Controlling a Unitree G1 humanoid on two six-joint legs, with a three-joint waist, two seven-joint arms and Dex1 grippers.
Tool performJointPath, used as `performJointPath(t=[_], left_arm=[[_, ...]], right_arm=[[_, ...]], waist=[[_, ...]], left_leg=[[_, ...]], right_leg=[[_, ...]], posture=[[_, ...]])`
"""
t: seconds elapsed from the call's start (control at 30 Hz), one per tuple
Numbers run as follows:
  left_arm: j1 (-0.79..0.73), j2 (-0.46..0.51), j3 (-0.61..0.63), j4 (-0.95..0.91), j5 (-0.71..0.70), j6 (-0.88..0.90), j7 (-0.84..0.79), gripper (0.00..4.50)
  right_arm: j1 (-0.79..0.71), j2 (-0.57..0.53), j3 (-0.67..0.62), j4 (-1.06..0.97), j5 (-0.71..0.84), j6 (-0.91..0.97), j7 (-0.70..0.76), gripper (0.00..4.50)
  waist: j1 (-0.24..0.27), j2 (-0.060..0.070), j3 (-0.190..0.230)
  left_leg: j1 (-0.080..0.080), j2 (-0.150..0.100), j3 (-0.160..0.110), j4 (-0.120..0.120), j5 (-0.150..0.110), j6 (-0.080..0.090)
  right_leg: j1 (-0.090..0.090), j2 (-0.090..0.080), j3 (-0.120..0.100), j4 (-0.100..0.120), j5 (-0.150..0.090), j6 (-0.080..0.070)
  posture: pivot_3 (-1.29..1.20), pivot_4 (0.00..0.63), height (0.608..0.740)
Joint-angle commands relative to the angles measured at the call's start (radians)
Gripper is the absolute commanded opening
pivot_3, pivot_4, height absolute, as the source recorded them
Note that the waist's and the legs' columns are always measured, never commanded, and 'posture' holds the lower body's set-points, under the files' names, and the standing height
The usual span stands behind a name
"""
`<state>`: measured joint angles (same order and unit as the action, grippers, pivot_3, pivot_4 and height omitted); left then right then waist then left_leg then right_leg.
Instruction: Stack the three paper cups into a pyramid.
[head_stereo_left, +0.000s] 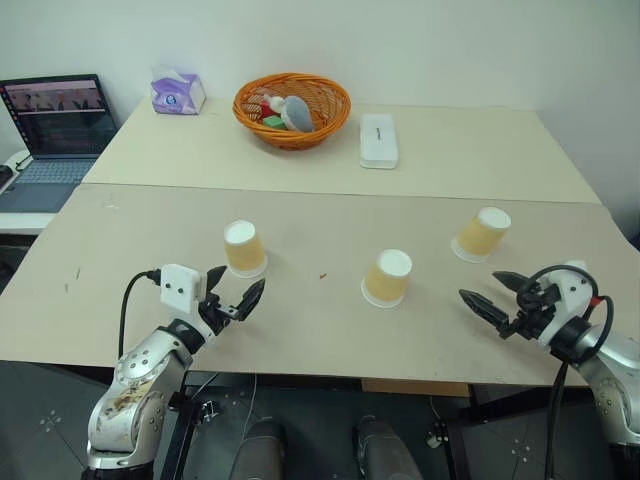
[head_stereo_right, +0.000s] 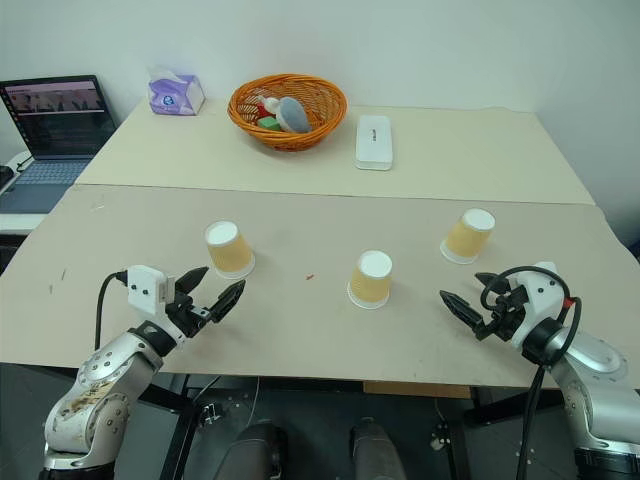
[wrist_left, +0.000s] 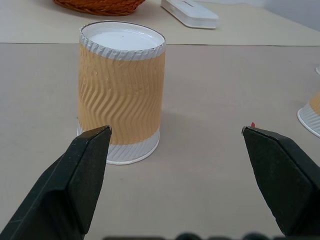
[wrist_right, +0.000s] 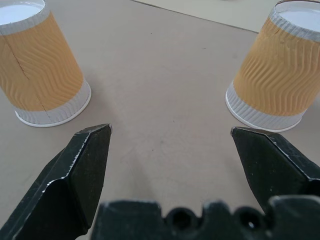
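Note:
I see the middle cup's closed white base (head_stereo_left: 396, 262) facing up and supporting the cup's ridged side, so the middle cup should keep its round shape when I grip and carry it.
Three tan paper cups stand upside down and apart on the table: a left cup (head_stereo_left: 244, 248), a middle cup (head_stereo_left: 387, 277) and a right cup (head_stereo_left: 481, 234). No pyramid stands; no cup rests on another. My left gripper (head_stereo_left: 233, 293) is open just in front of the left cup (wrist_left: 121, 90), nothing between its fingers. My right gripper (head_stereo_left: 491, 291) is open near the front right edge, aimed at the gap between the middle cup (wrist_right: 41, 70) and the right cup (wrist_right: 276, 74).
An orange basket (head_stereo_left: 292, 110) with small items, a white case (head_stereo_left: 379, 140) and a tissue pack (head_stereo_left: 177, 92) sit on the far table. A laptop (head_stereo_left: 55, 128) stands at the far left. A seam (head_stereo_left: 330, 192) runs between the two tables.

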<state>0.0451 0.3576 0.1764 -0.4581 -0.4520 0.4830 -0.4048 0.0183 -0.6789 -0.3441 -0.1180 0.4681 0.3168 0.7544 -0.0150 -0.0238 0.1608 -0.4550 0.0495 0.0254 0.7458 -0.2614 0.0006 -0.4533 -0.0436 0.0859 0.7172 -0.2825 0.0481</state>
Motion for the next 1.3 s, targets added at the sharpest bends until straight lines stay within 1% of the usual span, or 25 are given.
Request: performJointPath(t=[0.03, 0.3, 0.43, 0.53, 0.63, 0.73, 0.87, 1.17, 1.3], left_arm=[[-0.016, 0.006, 0.005, -0.021, -0.015, -0.009, -0.009, 4.47], [-0.041, 0.073, -0.052, -0.031, -0.012, -0.007, -0.095, 4.47], [-0.053, 0.146, -0.091, -0.052, -0.027, -0.013, -0.196, 4.47], [-0.078, 0.215, -0.117, -0.082, -0.063, 0.015, -0.284, 4.47], [-0.115, 0.257, -0.141, -0.088, -0.062, 0.013, -0.329, 4.47], [-0.192, 0.255, -0.156, -0.083, -0.076, 0.028, -0.332, 4.47], [-0.234, 0.243, -0.166, -0.074, -0.084, 0.033, -0.330, 4.47], [-0.239, 0.219, -0.158, -0.071, -0.088, 0.040, -0.311, 4.47], [-0.233, 0.217, -0.162, -0.079, -0.084, 0.048, -0.307, 4.47]], right_arm=[[-0.008, -0.003, -0.025, -0.036, 0.015, 0.003, -0.007, 4.50], [-0.017, -0.006, -0.026, -0.051, 0.027, 0.019, -0.012, 4.50], [-0.032, -0.021, -0.024, -0.058, 0.037, 0.027, 0.009, 4.50], [-0.052, -0.044, -0.012, -0.077, 0.060, 0.051, 0.048, 4.50], [-0.089, -0.054, 0.014, -0.115, 0.093, 0.090, 0.076, 4.50], [-0.134, -0.054, 0.085, -0.171, 0.110, 0.129, 0.108, 4.50], [-0.165, -0.056, 0.128, -0.170, 0.103, 0.130, 0.137, 4.50], [-0.214, -0.038, 0.170, -0.037, 0.046, 0.068, 0.185, 4.50], [-0.254, -0.010, 0.215, -0.012, 0.035, 0.062, 0.206, 4.50]], waist=[[0.000, 0.000, 0.000], [0.000, 0.000, 0.000], [0.000, 0.000, 0.000], [-0.001, 0.000, 0.000], [-0.001, 0.000, 0.000], [-0.002, 0.000, 0.000], [0.000, 0.000, 0.000], [0.002, 0.000, 0.000], [-0.004, 0.000, 0.000]], left_leg=[[0.000, 0.000, 0.000, 0.000, 0.000, 0.000], [0.000, 0.000, 0.000, 0.000, 0.000, 0.000], [0.000, 0.000, 0.000, 0.000, 0.000, 0.000], [0.000, 0.000, 0.000, 0.000, 0.000, 0.000], [0.000, 0.000, 0.000, 0.000, 0.000, 0.000], [0.000, 0.000, 0.000, 0.000, 0.000, 0.000], [0.000, 0.000, 0.000, 0.000, 0.000, 0.000], [0.000, 0.000, 0.000, 0.000, 0.000, 0.000], [0.001, 0.000, 0.000, 0.000, 0.000, 0.000]], right_leg=[[0.000, 0.000, 0.000, 0.000, 0.000, 0.000], [0.000, 0.000, 0.000, 0.000, 0.000, 0.000], [0.000, 0.000, 0.000, 0.000, 0.000, 0.000], [0.000, 0.000, 0.000, 0.000, 0.000, 0.000], [0.000, 0.000, 0.000, 0.000, 0.000, 0.000], [0.000, 0.000, 0.000, 0.000, 0.000, 0.000], [0.000, 0.000, 0.000, -0.001, 0.000, 0.000], [0.001, 0.000, 0.000, -0.001, 0.000, 0.000], [0.000, 0.000, 0.000, 0.000, 0.000, 0.000]], posture=[[0.00, 0.150, 0.675], [0.00, 0.150, 0.675], [0.00, 0.150, 0.675], [0.00, 0.150, 0.675], [0.00, 0.150, 0.675], [0.00, 0.150, 0.675], [0.00, 0.150, 0.675], [0.00, 0.150, 0.675], [0.00, 0.150, 0.675]])
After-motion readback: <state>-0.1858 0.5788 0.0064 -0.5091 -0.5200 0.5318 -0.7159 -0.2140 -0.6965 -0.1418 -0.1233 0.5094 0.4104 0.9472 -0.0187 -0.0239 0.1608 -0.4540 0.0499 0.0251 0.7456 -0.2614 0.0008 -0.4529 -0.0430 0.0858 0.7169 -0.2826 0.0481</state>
